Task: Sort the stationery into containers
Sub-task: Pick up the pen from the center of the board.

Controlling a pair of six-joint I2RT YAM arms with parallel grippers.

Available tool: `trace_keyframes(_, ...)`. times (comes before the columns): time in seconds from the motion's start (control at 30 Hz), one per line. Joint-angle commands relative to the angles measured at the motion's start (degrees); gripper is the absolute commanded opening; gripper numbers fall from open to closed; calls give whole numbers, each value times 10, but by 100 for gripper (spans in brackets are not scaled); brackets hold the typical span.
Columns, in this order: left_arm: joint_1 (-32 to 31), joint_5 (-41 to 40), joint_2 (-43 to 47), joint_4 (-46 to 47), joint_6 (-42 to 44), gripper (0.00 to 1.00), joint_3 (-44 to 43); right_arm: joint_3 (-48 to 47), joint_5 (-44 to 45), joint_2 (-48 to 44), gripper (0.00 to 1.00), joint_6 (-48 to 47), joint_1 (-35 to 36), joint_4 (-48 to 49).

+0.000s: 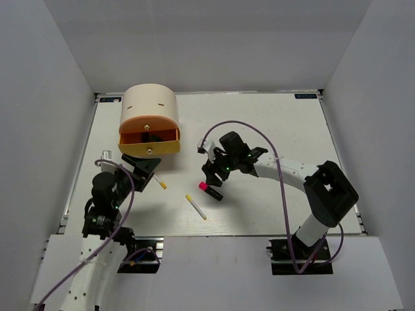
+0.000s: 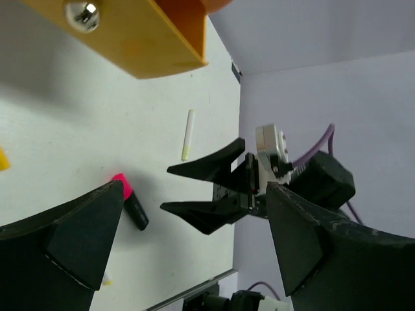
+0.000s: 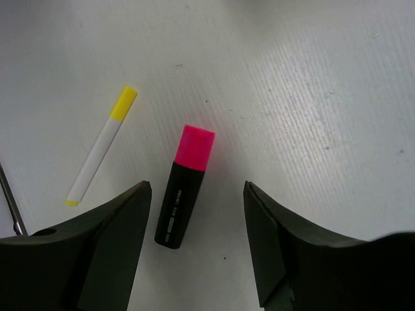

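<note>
The black highlighter (image 1: 211, 191) is below my right gripper, outside the open drawer (image 1: 154, 137). Next, my right gripper places it in the drawer before my left gripper closes the drawer.
A black highlighter with a pink cap (image 1: 209, 190) lies mid-table. My right gripper (image 1: 211, 175) hovers over it, open and empty; in the right wrist view (image 3: 197, 189) the highlighter (image 3: 185, 186) lies on the table between the spread jaws, nearer the left one. A white pen with a yellow tip (image 1: 196, 207) lies beside it (image 3: 100, 148). My left gripper (image 1: 146, 170) is open and empty just in front of the cabinet's open yellow-orange drawer (image 1: 149, 140). A short pen (image 1: 159, 183) lies at its right. The left wrist view (image 2: 194, 259) shows the highlighter (image 2: 130, 202) and a white pen (image 2: 188, 134).
The beige half-cylinder cabinet (image 1: 148, 102) stands at the back left. The drawer front and its round knob (image 2: 84, 14) are close behind my left gripper. White walls enclose the table on three sides. The right arm's cable (image 1: 259, 133) loops over the middle.
</note>
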State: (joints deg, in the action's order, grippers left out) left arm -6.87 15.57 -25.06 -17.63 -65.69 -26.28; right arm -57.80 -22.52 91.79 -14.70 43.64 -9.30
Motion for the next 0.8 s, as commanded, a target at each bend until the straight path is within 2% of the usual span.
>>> trace_keyframes(0.0, 3, 0, 64, -63, 24, 100, 32, -41, 39, 27, 66, 13, 32, -39)
trace_keyframes(0.13, 3, -27, 113, -120, 48, 100, 38, -56, 75, 72, 68, 13, 51, -51)
trace_keyframes(0.27, 3, -60, 107, -173, 80, 100, 11, -64, 104, 98, 69, 20, 70, -56)
trace_keyframes(0.43, 3, -71, 83, -204, 101, 100, -4, -70, 182, 123, 67, 29, 86, -51)
trace_keyframes(0.53, 3, -83, 83, -204, 101, 100, -10, -66, 205, 129, 58, 24, 88, -55)
trace_keyframes(0.63, 3, -94, 83, -204, 101, 100, 3, -57, 209, 128, 41, 19, 94, -64)
trace_keyframes(0.67, 3, -94, 83, -204, 96, 99, 3, -57, 208, 125, 29, 17, 94, -66)
trace_keyframes(0.77, 3, -105, 77, -204, 91, 97, 14, -49, 191, 111, 13, 7, 92, -80)
